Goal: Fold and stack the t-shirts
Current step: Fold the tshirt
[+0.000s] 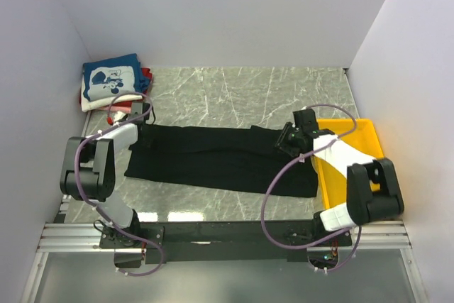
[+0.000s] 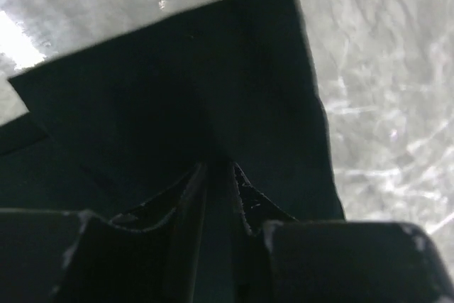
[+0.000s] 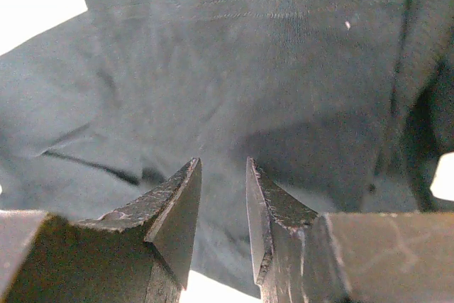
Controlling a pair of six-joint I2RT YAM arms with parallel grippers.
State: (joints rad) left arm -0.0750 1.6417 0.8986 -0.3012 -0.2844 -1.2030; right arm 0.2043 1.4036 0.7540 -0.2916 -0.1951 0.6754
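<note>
My left gripper should pull the t-shirt clear first, because the black t-shirt's end (image 1: 312, 184) lies against the yellow tray. My right gripper should then pinch the t-shirt's far edge (image 1: 267, 129).
The large black t-shirt (image 1: 213, 161) lies spread flat across the middle of the marble table. My left gripper (image 1: 139, 114) is at its far left corner. In the left wrist view the gripper (image 2: 216, 175) is shut on a pinch of the black cloth (image 2: 177, 69). My right gripper (image 1: 287, 140) is over the shirt's right part. In the right wrist view its jaws (image 3: 223, 168) stand narrowly apart with the black cloth (image 3: 248, 54) below them. A folded blue shirt with a white print (image 1: 110, 79) tops a stack at the far left corner, over a white one (image 1: 91, 103) and a red one (image 1: 146, 74).
A yellow plastic tray (image 1: 365, 136) stands at the right edge of the table, partly under my right arm. White walls close in the back and both sides. A metal rail runs along the near edge.
</note>
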